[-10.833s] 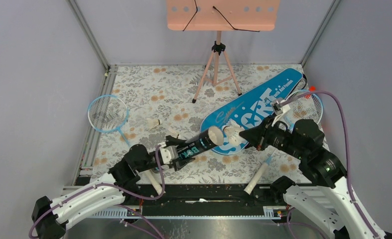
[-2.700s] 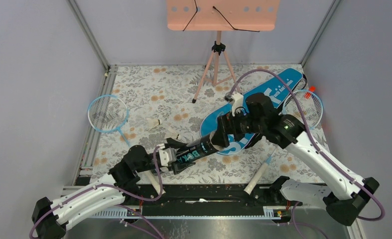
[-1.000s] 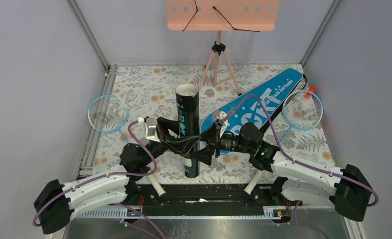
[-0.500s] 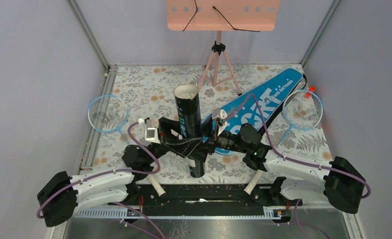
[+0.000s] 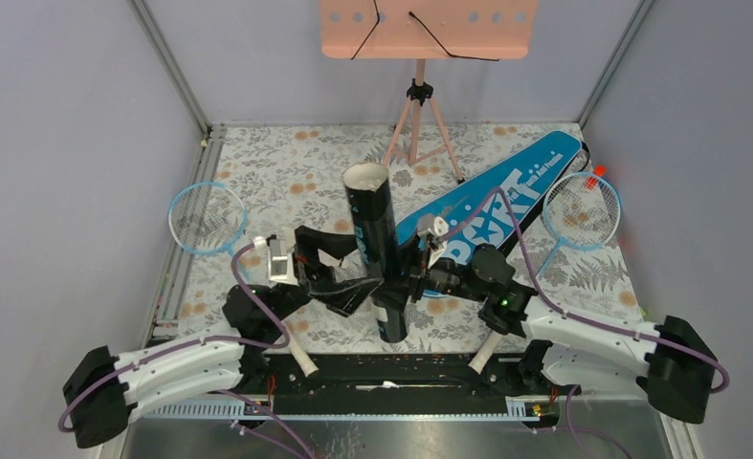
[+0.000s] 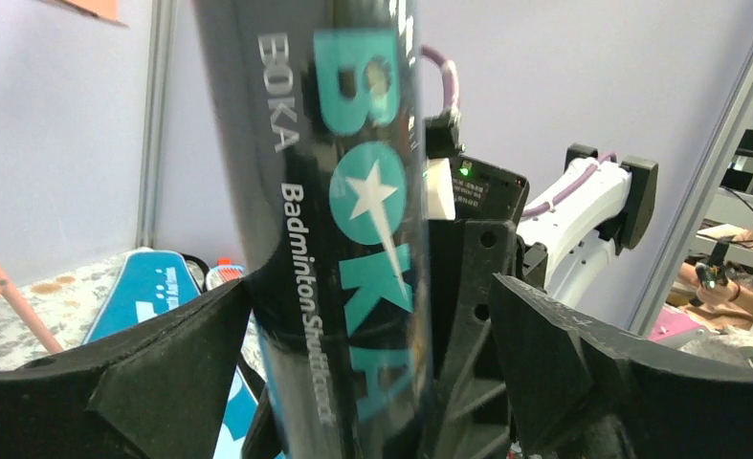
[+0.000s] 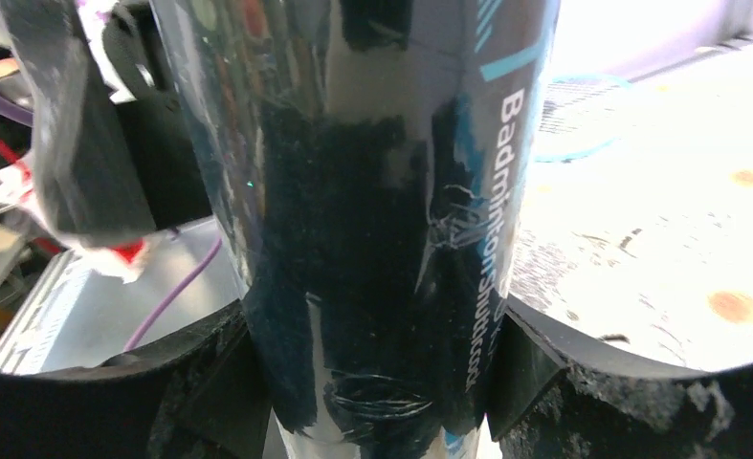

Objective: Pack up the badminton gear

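The right gripper has both fingers holding the black tube's lower part (image 7: 380, 349), so the left gripper should keep moving back until its open fingers are clear of the tube (image 5: 373, 225).
The black tube (image 5: 377, 244) lettered BOKA stands upright in mid-table, its open top showing white inside. My right gripper (image 5: 403, 287) is shut on its lower part from the right; in the right wrist view both fingers press the tube (image 7: 372, 239). My left gripper (image 5: 361, 283) is open around the same tube (image 6: 339, 239) from the left, with a gap at its right finger (image 6: 564, 335). The blue bag (image 5: 516, 196) lettered SPORT lies at the back right. One light-blue racket (image 5: 207, 217) lies at the left, the other (image 5: 581, 208) at the right.
The pink tripod stand (image 5: 418, 100) rises at the back centre. Both rackets' white handles (image 5: 300, 356) (image 5: 487, 349) reach the near edge by the arm bases. Grey walls close in the left, right and back sides of the flowered table (image 5: 286, 172).
My left gripper has let go of the tube and opened. My right gripper has closed on it. The tube has been turned upright.
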Robot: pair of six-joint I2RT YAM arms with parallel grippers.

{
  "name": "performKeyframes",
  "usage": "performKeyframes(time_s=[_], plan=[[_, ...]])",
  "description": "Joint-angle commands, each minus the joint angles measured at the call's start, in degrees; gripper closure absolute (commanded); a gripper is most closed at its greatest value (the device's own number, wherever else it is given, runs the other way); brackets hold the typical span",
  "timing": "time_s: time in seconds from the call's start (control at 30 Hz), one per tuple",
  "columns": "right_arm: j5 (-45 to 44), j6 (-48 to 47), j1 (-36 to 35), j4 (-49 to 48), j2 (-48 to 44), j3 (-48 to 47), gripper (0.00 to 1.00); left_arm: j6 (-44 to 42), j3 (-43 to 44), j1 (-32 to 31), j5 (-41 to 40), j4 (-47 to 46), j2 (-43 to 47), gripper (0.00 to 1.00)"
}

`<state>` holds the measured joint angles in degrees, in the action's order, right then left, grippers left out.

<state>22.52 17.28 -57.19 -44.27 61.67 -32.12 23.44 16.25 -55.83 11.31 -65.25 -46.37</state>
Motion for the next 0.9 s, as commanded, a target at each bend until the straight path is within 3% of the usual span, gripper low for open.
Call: performKeyframes(time_s=[0.0, 0.1, 0.2, 0.3, 0.37, 0.47, 0.57, 0.7, 0.87], plan=[[-13.0, -3.2, 0.3, 7.6, -9.7, 3.2, 0.68, -5.0, 1.7, -0.3, -3.6, 16.6, 10.4, 0.01], [-20.7, -6.4, 0.3, 15.6, -17.7, 5.5, 0.71, -5.6, 3.4, -0.3, -10.4, 33.1, 16.7, 0.01], [-27.9, -13.4, 0.3, 24.8, -24.6, 6.7, 0.71, 0.0, 5.3, -0.3, -26.7, 48.5, 20.8, 0.01], [-30.5, -30.8, 0.4, 31.8, -28.1, 7.1, 0.73, 9.3, 9.3, 0.5, -43.6, 65.4, 18.7, 0.01], [-32.2, -40.3, 1.4, 33.4, -27.9, 6.7, 0.78, 13.6, 11.8, 2.7, -46.9, 73.8, 15.8, 0.01], [-26.3, -51.0, 4.0, 39.8, -26.5, 4.1, 0.80, 17.9, 13.8, 10.0, -42.1, 80.7, 12.9, 0.01], [-24.3, -52.4, 5.1, 37.7, -25.6, 5.2, 0.81, 19.9, 11.7, 19.9, -32.3, 79.2, 12.0, 0.03], [-19.1, -52.5, 5.6, 31.5, -25.2, 10.1, 0.81, 20.1, 8.7, 32.6, -14.9, 71.8, 7.1, 0.19], [-20.3, -50.9, 5.9, 28.2, -24.6, 12.2, 0.82, 18.5, 12.2, 37.2, -5.4, 69.3, -6.0, 0.31]])
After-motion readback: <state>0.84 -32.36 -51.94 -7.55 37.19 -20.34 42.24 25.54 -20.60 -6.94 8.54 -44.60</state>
